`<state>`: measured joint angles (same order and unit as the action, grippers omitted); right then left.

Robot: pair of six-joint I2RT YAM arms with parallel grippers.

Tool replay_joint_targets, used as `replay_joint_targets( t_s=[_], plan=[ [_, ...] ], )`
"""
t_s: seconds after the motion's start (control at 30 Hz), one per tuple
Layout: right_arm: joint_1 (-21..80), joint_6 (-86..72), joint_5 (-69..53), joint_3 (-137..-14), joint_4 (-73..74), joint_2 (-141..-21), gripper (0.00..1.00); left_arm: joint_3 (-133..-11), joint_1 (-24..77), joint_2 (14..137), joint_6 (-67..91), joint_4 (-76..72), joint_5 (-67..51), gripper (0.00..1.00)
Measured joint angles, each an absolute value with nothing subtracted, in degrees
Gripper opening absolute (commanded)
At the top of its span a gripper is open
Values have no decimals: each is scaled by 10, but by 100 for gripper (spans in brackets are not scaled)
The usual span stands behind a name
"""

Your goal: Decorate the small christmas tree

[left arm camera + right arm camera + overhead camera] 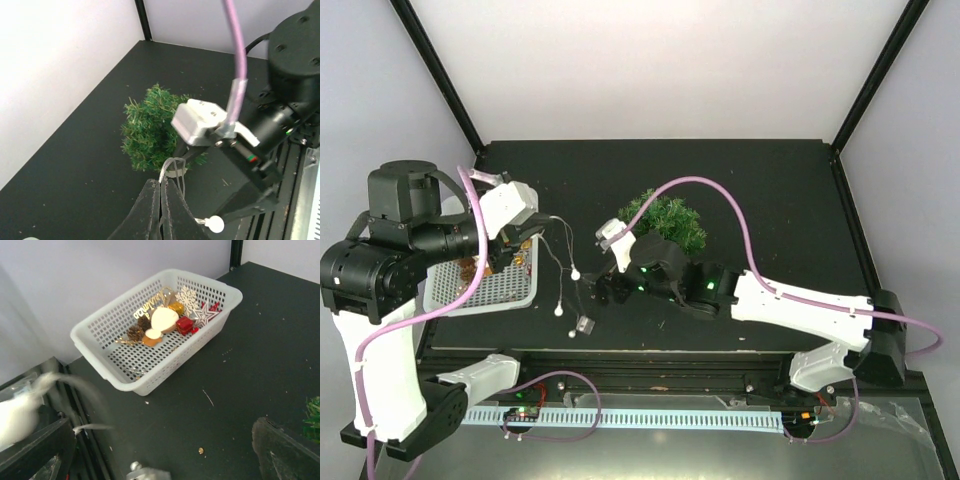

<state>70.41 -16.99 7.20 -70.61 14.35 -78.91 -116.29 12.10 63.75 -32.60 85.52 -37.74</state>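
Note:
Next, my right gripper moves back and then grabs the wire closer to my left gripper (pixel 570 240), because the light string (pixel 579 294) is hanging outside my right gripper's open fingers.
The small christmas tree (pixel 667 220) stands mid-table in its cream pot; the left wrist view shows it (pixel 150 127) ahead of my left fingers. My left gripper (pixel 527 238) is raised beside the basket and shut on a thin wire light string (pixel 172 167). White bulbs (pixel 575 272) and a small silver box (pixel 585 325) hang from the string down to the table. My right gripper (pixel 596 291) is open and low over the table just right of the hanging string, in front of the tree. In the right wrist view the gripper (pixel 160 440) has the blurred string at the left.
A white perforated basket (pixel 520 300) at the table's left holds several ornaments: a white snowflake (pixel 188 296), a red piece (pixel 185 324), a pine cone (pixel 135 333) and gold lettering. The right forearm lies across the table's front right. Black frame posts stand at the back corners.

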Motion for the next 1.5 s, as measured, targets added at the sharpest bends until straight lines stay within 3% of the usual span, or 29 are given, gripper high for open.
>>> replay_joint_targets(
  t_s=[0.4, 1.5],
  plan=[
    [712, -192, 89, -706, 117, -864, 96, -1138, 145, 607, -328, 876, -385, 1],
    [720, -213, 189, -667, 160, -822, 96, -1068, 145, 585, -349, 868, -362, 2]
  ],
)
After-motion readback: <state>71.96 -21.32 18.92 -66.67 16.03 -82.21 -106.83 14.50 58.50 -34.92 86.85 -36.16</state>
